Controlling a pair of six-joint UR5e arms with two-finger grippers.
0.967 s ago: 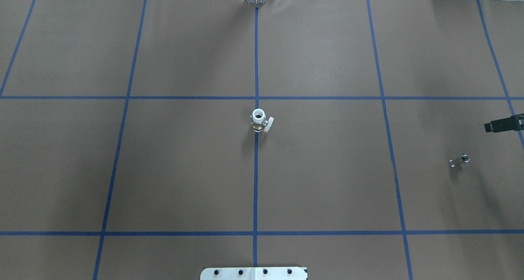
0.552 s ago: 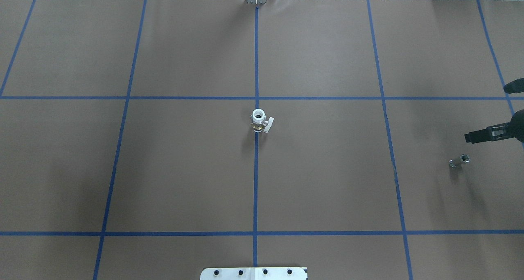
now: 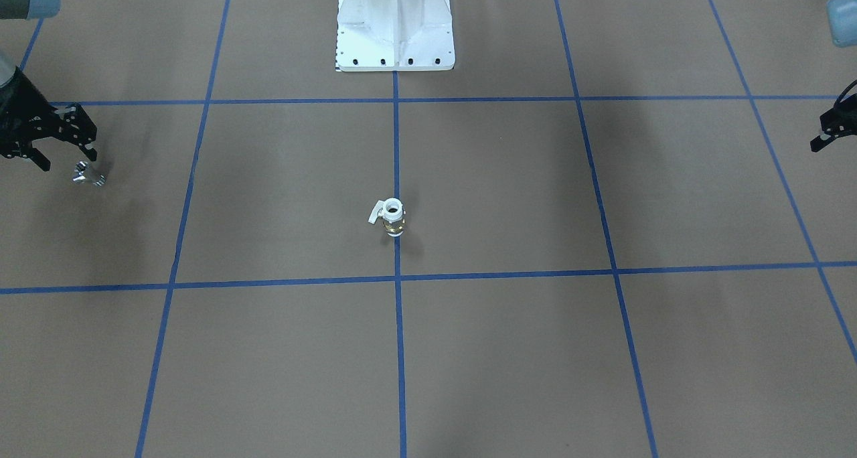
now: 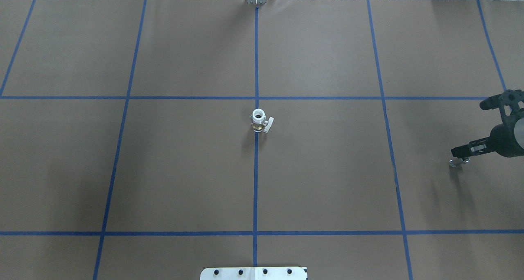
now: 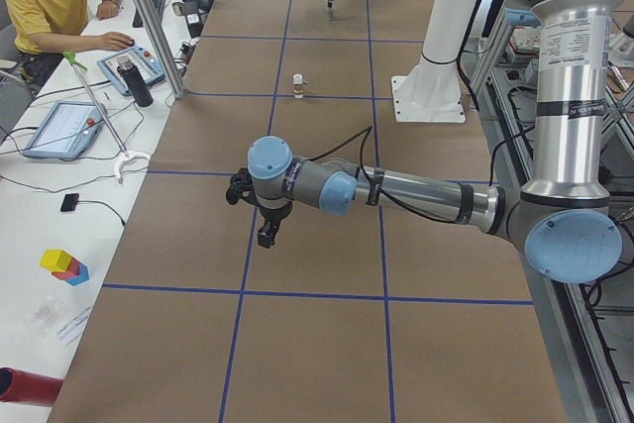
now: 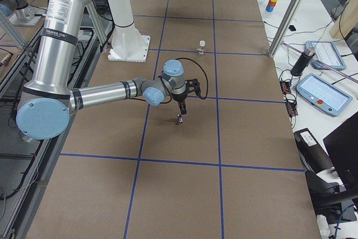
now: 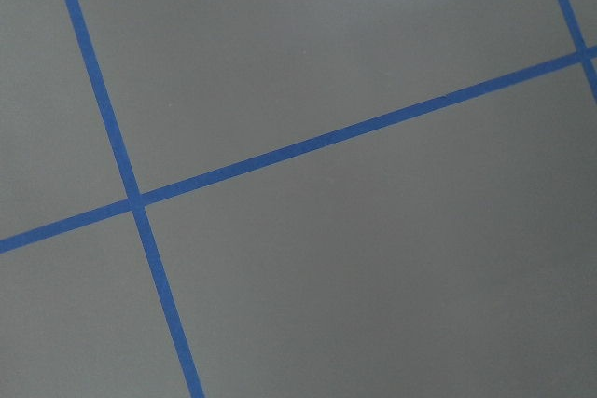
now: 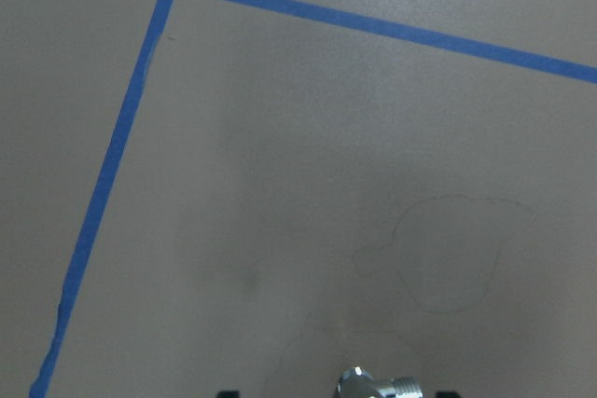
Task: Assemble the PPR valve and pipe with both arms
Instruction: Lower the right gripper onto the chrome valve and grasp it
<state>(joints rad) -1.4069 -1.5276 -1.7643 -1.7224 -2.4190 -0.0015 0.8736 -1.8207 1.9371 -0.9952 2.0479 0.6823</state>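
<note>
My gripper will lower the silver pipe [image 3: 89, 173], and the pipe will fit into the PPR valve's white end and stay upright, because that end has an open round hole [image 3: 393, 206].
The PPR valve [image 4: 258, 120] stands upright on the centre tape line, white end up and lever to one side; it also shows in the front view [image 3: 392, 218]. The pipe [image 4: 455, 163] lies at the table's right side, a small silver stub [image 3: 88, 175]. My right gripper [image 4: 468, 128] is open and hangs just above the pipe [image 8: 373, 386], which shows between the jaws at the bottom of the right wrist view. My left gripper [image 3: 822, 133] is open and empty over bare paper, far from the valve. It is out of the overhead view.
Brown paper with blue tape lines [image 4: 256, 181] covers the table. The white bolted pedestal [image 3: 395, 23] stands at the robot's side. Operators' tablets [image 5: 59, 126] and a black bottle [image 5: 137, 81] lie past the far edge.
My right gripper has come in from the right edge, toward the front and down, and now hangs over the pipe. The valve and pipe have not moved.
</note>
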